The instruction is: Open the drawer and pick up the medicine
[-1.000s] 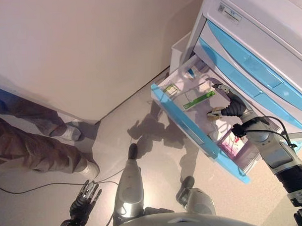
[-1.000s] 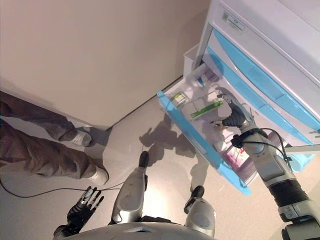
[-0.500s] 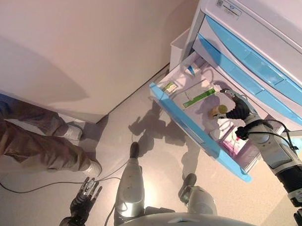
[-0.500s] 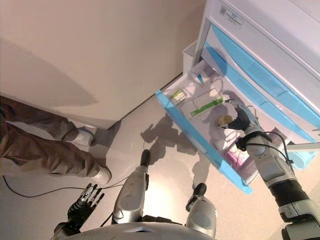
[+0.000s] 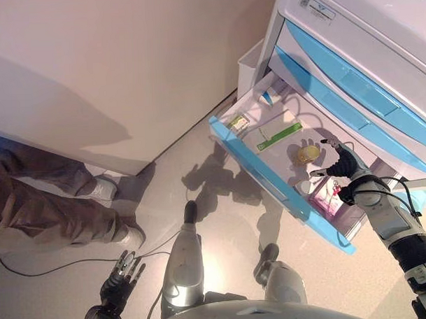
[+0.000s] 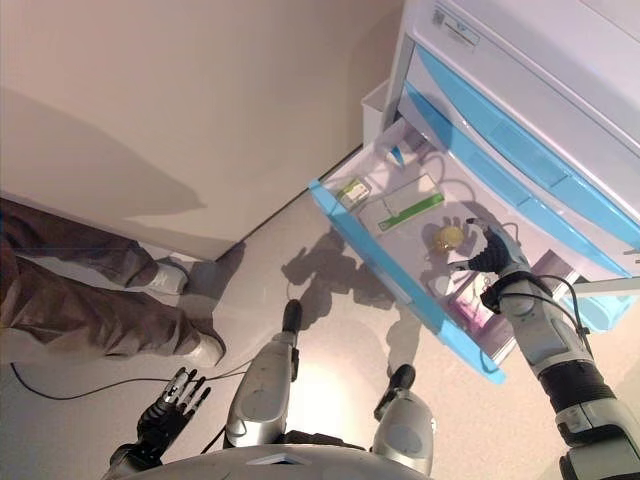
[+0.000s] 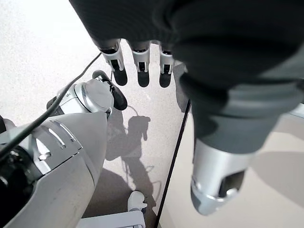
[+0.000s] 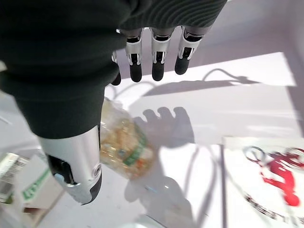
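Note:
The medicine bottle [image 5: 306,154] should hold loose capsules that will stay inside when the robot lifts it, since amber lumps [image 8: 121,141] show through the bottle's clear side.
The white cabinet's lowest blue-fronted drawer [image 5: 268,177] stands pulled open. In it lie a yellowish plastic bottle [image 5: 307,153], a long white box with a green stripe [image 5: 278,135], a small green-and-white box [image 5: 238,123] and a pink box [image 5: 326,196]. My right hand [image 5: 338,164] hovers over the drawer just to the right of the yellowish bottle, open and empty. In the right wrist view its fingers [image 8: 154,57] are straight and the yellowish bottle [image 8: 126,145] lies beside the thumb, not held. My left hand [image 5: 119,278] hangs open low near the floor.
The cabinet [image 5: 363,49] has two more shut blue drawers above. A white bin [image 5: 250,60] stands between the cabinet and the wall. A person's legs and shoes [image 5: 61,207] are at the left. A white box with red print [image 8: 266,183] lies in the drawer.
My right hand has drawn back to the right, off the yellowish bottle it was open over. The yellowish bottle now lies uncovered in the drawer. The view has shifted slightly.

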